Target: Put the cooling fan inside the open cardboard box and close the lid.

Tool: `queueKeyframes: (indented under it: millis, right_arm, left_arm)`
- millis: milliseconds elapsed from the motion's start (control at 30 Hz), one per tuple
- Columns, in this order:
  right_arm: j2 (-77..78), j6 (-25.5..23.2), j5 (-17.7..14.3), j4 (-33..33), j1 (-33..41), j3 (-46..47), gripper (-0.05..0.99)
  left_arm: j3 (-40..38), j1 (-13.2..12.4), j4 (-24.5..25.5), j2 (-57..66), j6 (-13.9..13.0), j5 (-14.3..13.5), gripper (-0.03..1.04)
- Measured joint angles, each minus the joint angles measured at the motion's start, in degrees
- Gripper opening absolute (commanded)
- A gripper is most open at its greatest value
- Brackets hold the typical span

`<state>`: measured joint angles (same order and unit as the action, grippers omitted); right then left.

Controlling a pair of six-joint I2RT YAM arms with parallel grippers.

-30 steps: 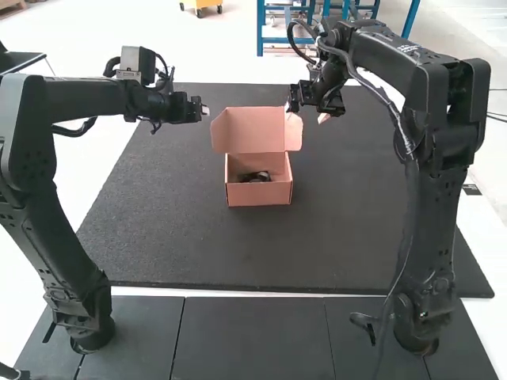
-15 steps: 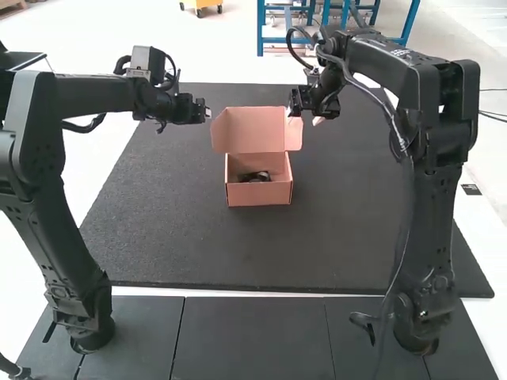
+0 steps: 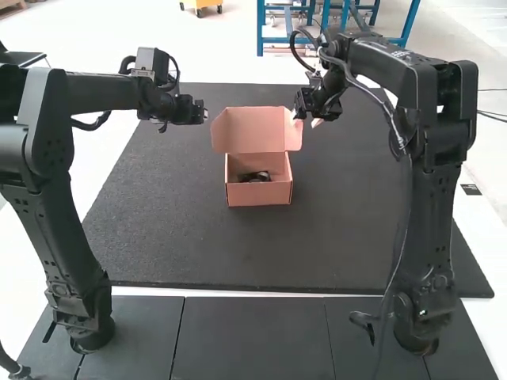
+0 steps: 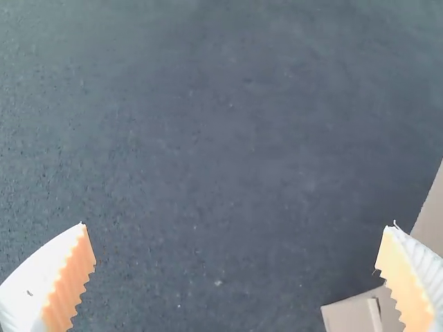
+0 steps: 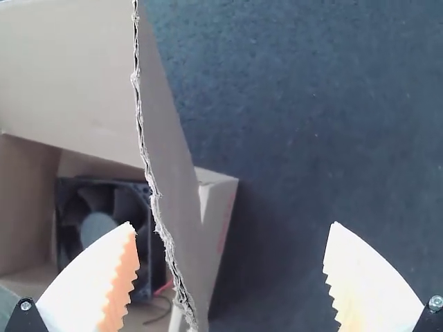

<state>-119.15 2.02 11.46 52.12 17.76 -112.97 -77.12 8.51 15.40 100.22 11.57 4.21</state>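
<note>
I expect the side flap [image 3: 294, 130] to fold inward and the lid to swing forward when I pull, because the side flap spreads out past the box's side [image 3: 297, 147].
A small cardboard box [image 3: 259, 178] stands on the black mat with its lid [image 3: 255, 129] raised upright at the back. The black cooling fan [image 3: 255, 176] lies inside it, and the right wrist view shows the fan [image 5: 104, 221] at the box bottom. My left gripper [image 3: 200, 112] hangs open just left of the lid's upper corner, its fingers [image 4: 66, 277] above bare mat. My right gripper [image 3: 305, 112] is closing at the lid's right side flap [image 5: 163, 207], whose edge runs up between its fingers [image 5: 97, 283].
The black mat [image 3: 158, 222] covers most of the table, with free room all around the box. A corner of cardboard [image 4: 353, 315] shows by my left gripper's far finger.
Both grippers have drifted slightly toward the lid's upper corners. The box and fan have not moved.
</note>
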Motion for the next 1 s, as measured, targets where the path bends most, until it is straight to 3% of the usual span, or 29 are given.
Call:
queueKeyframes:
  millis: [167, 233, 400, 467, 600, 667, 1000]
  right_arm:
    - [0.0, 0.66, 0.2, -0.44, 0.02, 0.0, 0.36]
    - [0.0, 0.74, 0.33, -0.44, 0.02, 0.0, 0.31]
    - [0.0, 0.94, 0.37, -0.42, 0.0, 0.0, 0.31]
    - [0.0, 1.22, 0.35, -0.39, 0.0, -0.02, 0.19]
    - [0.02, 1.51, 0.61, -0.39, 0.0, 0.0, 0.17]
    - [0.0, 1.73, 0.79, -0.39, 0.0, 0.0, 0.11]
    - [0.02, 2.38, 3.96, 0.09, 0.02, -0.22, 0.0]
  left_arm:
    - [-0.09, 0.02, 1.4, 0.0, -0.85, 0.02, 0.96]
    - [-0.46, 0.13, 2.6, 0.0, -1.22, 0.63, 0.96]
    - [-1.29, 2.12, 5.42, 0.0, -2.16, 3.96, 0.96]
    - [-1.77, 3.67, 6.36, 0.0, -2.43, 5.62, 0.96]
    - [-3.08, 6.14, 7.28, 0.0, -2.75, 8.13, 0.96]
    - [-3.65, 6.75, 7.37, 0.0, -2.78, 8.9, 0.96]
    - [-4.13, 6.88, 10.6, 0.0, -3.19, 9.68, 0.96]
